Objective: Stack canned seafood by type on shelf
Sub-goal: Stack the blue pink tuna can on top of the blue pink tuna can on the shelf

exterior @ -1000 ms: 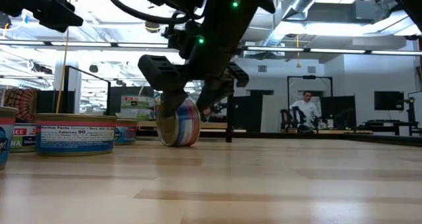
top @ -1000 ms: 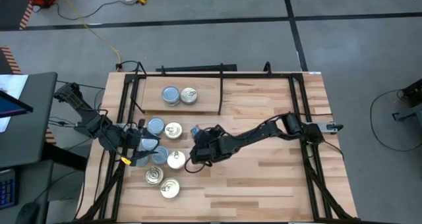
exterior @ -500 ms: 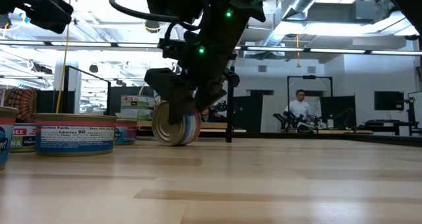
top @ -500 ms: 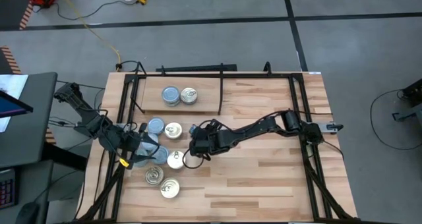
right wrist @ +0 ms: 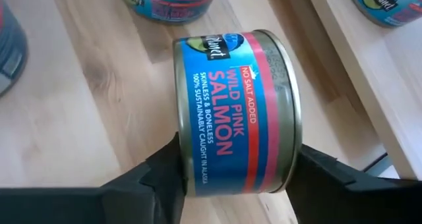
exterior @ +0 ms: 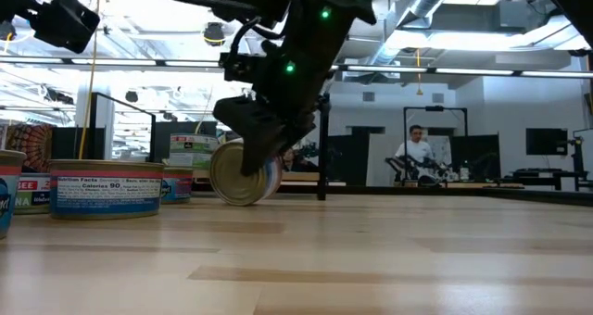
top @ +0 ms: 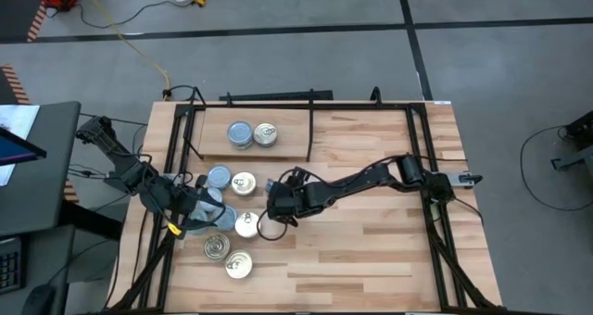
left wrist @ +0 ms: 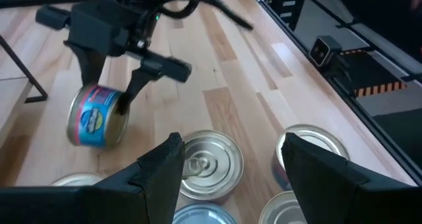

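Note:
I keep carrying the salmon tin in my right gripper until it is over the clear top of the gold-topped tin on the shelf (top: 265,133), because the salmon tin's blue label (right wrist: 227,112) matches that tin.
The shelf (top: 287,148) at the table's far side bears a bluish-grey-topped tin (top: 240,134) and a gold-topped tin (top: 265,133) side by side. Several more tins of canned seafood stand on the table at the left, among them a gold one (top: 243,183) and a bluish one (top: 219,177). My right gripper (top: 276,204) is shut on a blue-and-red salmon tin (right wrist: 234,112) turned on its side. My left gripper (left wrist: 231,178) hovers open above a gold-topped tin (left wrist: 208,166) in the cluster. My right gripper pinches the salmon tin between its two fingers, one on each flat end (right wrist: 293,151). The fingers (right wrist: 165,174) slant down from the table's right. The tin is on edge, its label wall facing up, its lower rim (exterior: 239,200) at the tabletop; whether it rests there I cannot tell.
Black frame rails (top: 171,167) run along the table's left and right sides, and a divider rod (top: 310,134) stands on the shelf. Bare wood (top: 371,250) stretches across the table's near right. A person (exterior: 414,153) shows in the room behind.
My right gripper has rolled its wrist and shut its fingers onto the salmon tin, which stood loose between them a second ago. The tin has shifted a little toward the cluster of tins and turned slightly, staying on edge.

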Controlling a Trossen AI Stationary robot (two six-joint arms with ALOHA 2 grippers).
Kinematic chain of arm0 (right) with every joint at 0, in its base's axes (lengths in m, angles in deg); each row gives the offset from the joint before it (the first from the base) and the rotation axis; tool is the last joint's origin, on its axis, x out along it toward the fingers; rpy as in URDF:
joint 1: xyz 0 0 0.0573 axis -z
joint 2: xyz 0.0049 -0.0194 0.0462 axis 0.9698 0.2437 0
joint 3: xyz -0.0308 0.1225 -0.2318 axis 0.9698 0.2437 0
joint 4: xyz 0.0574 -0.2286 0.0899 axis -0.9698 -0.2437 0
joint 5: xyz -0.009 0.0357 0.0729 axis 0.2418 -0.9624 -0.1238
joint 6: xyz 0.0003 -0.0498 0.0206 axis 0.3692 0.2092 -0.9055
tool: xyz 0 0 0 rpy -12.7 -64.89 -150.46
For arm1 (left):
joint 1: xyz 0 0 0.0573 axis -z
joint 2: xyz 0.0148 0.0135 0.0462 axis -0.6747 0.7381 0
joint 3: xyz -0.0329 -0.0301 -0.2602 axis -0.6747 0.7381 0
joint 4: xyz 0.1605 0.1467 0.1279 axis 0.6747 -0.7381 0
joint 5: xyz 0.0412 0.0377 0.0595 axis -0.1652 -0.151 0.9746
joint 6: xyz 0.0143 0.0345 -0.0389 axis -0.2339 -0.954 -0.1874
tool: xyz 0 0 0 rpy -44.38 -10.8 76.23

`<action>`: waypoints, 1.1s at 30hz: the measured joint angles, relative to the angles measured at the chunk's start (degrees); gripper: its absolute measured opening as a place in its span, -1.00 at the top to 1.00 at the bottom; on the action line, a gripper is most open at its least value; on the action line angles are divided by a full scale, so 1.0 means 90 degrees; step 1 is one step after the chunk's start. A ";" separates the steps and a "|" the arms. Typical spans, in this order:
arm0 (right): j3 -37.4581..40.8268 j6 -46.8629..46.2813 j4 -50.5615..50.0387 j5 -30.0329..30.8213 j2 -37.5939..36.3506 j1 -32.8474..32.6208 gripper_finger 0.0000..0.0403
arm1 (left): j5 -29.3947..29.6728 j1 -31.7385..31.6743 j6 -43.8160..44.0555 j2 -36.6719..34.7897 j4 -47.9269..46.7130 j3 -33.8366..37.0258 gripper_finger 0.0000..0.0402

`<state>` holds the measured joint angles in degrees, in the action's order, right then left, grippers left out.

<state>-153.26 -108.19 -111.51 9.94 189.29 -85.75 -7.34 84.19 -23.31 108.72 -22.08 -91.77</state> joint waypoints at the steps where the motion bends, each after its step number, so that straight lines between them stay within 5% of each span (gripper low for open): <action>1: -0.0004 0.0018 -0.0044 0.0002 -0.0031 -0.0004 -0.19 | 0.0008 0.0000 0.0004 0.0000 -0.0014 0.0000 -0.21; 7: -0.0369 0.0614 -0.0130 0.0324 -0.0233 -0.0004 -0.09 | 0.0264 0.0000 -0.0015 0.0000 0.0267 0.0000 -0.21; 17: -0.0903 0.3323 0.0787 0.2813 -0.0307 0.0263 -0.13 | 0.0371 0.0000 -0.0394 0.0007 0.2546 0.0722 -0.21; 21: -0.0906 0.4034 0.1222 0.2717 -0.0310 0.0696 -0.11 | 0.0363 -0.0096 -0.0879 -0.0001 0.3588 0.1282 -0.21; 33: -0.0905 0.5202 0.1486 0.1681 -0.0230 0.1650 -0.13 | 0.0337 -0.0460 -0.1070 -0.1406 0.2355 0.1283 -0.21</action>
<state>-161.41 -61.37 -98.14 25.07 187.23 -70.90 -4.30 80.05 -32.94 96.06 -0.89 -80.22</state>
